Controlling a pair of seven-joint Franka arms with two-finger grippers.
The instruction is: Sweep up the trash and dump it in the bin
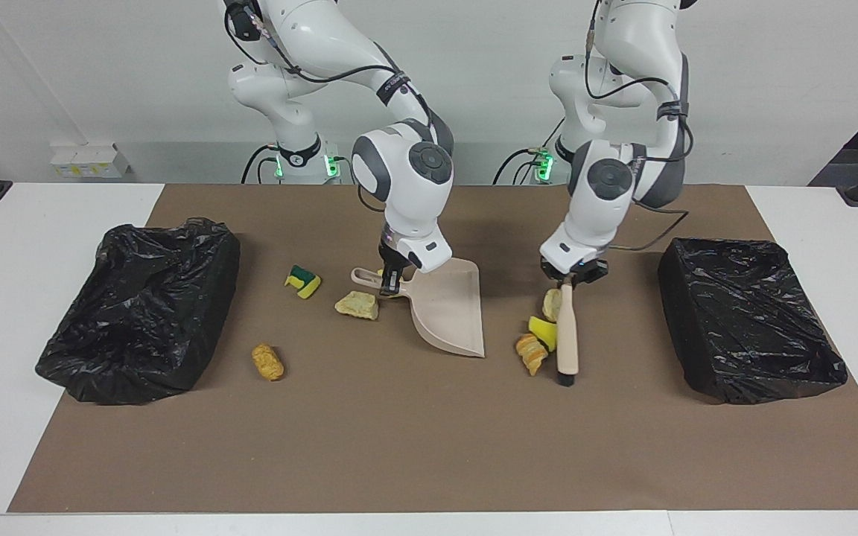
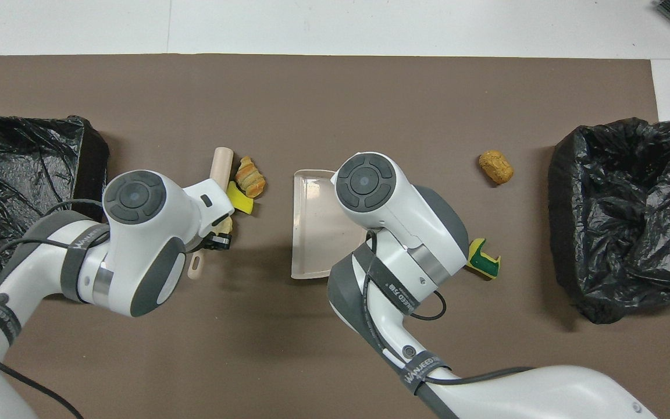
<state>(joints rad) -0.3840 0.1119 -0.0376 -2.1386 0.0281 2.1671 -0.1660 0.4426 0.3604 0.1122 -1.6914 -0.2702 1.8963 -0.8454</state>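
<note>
Next, my left gripper will sweep the croissant and the yellow piece into the dustpan [image 2: 317, 227], and only then bring the brush back behind the pale chunk [image 1: 552, 304] to sweep it in separately, because the chunk lies by the brush's handle end.
My right gripper [image 1: 392, 281] is shut on the handle of the beige dustpan [image 1: 451, 313], whose lip rests on the mat. It also shows in the overhead view [image 2: 312, 227]. My left gripper [image 1: 569, 281] is shut on the handle of the beige brush [image 1: 567, 335], which lies on the mat. Beside the brush lie a pale chunk [image 1: 552, 304], a yellow sponge bit [image 1: 543, 331] and a golden-brown piece [image 1: 531, 353]. A pale bread chunk [image 1: 357, 305] lies by the dustpan handle. A green-and-yellow sponge [image 1: 302, 281] and a golden-brown chunk [image 1: 267, 361] lie toward the right arm's end.
Two bins lined with black bags stand on the brown mat [image 1: 399, 447]. One bin [image 1: 138, 350] is at the right arm's end. The other bin [image 1: 749, 357] is at the left arm's end.
</note>
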